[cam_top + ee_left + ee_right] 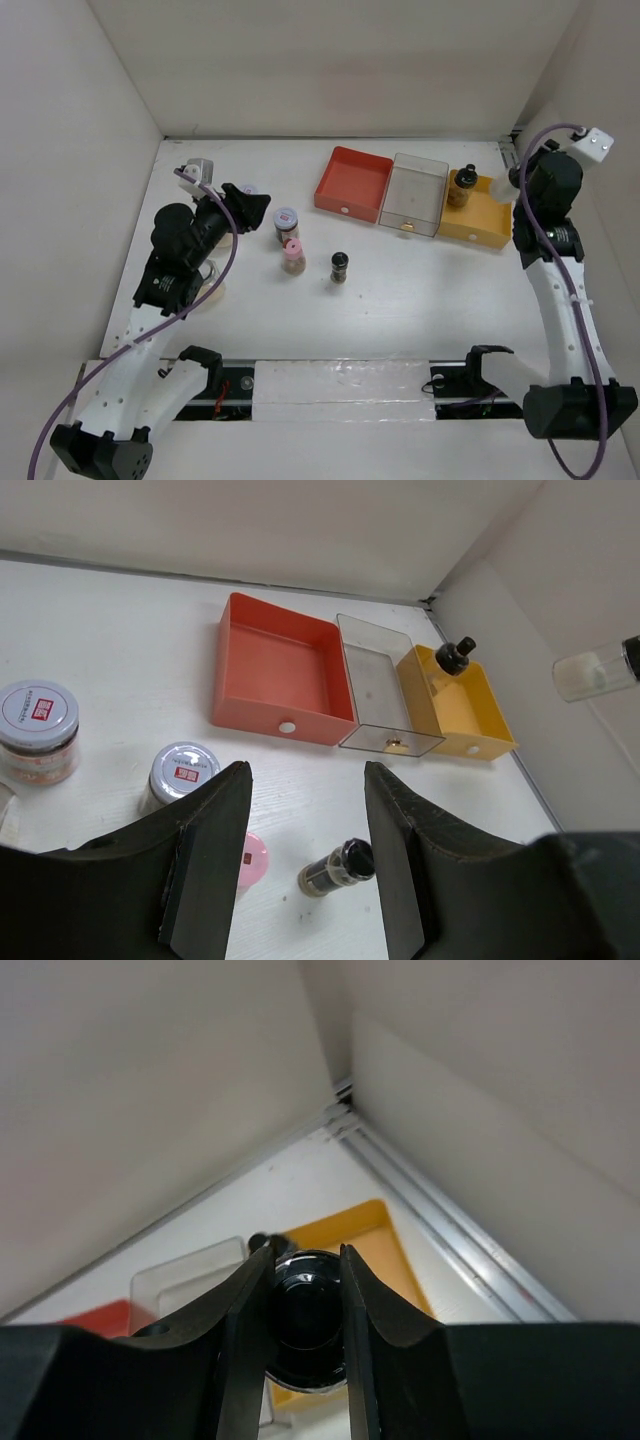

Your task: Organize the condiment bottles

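I should keep lowering the clear black-lid jar with my right gripper, because the yellow tray has free room beside its standing jar. I should do so until the clear jar's bottom rests in that spot.
Three condiment bottles stand on the white table: a silver-white-lid jar, a pink-lid jar and a small black-lid jar. Another silver-white-lid jar stands further left in the left wrist view. A black-lid jar stands in the yellow tray. My left gripper is open and empty, left of the loose jars. My right gripper is shut on a clear black-lid jar, held above the yellow tray.
A red tray, a clear tray and the yellow tray stand side by side at the back right. White walls enclose the table at the left, back and right. A beige round thing lies under the left arm.
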`<state>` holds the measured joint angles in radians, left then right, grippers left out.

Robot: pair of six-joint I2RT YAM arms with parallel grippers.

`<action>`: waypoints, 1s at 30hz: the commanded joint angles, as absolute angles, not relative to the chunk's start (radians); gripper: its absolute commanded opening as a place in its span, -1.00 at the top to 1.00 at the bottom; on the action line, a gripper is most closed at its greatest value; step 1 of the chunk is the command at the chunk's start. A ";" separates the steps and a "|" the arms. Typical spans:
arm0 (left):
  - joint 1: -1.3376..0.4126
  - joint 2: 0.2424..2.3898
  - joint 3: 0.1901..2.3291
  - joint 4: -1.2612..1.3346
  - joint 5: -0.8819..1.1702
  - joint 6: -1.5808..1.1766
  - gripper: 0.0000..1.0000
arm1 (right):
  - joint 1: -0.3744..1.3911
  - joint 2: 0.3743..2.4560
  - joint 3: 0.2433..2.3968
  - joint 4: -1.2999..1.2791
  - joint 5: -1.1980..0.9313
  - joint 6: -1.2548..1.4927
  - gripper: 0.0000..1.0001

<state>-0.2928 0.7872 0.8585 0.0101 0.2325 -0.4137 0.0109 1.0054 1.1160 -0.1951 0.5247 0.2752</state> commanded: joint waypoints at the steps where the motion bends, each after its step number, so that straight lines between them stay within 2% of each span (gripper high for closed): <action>1: -0.291 0.765 0.859 0.049 0.239 -0.422 0.11 | -0.108 1.069 1.178 -0.051 0.456 0.261 0.57; 8: -0.291 0.775 0.859 0.049 0.230 -0.413 0.11 | -0.219 1.284 1.218 0.063 0.292 0.249 0.57; 17: -0.291 0.805 0.859 0.040 0.212 -0.403 0.11 | -0.238 1.508 1.295 0.135 0.256 0.218 0.54; 30: -0.291 0.824 0.859 0.040 0.192 -0.394 0.11 | -0.238 1.693 1.333 0.202 0.279 0.206 0.54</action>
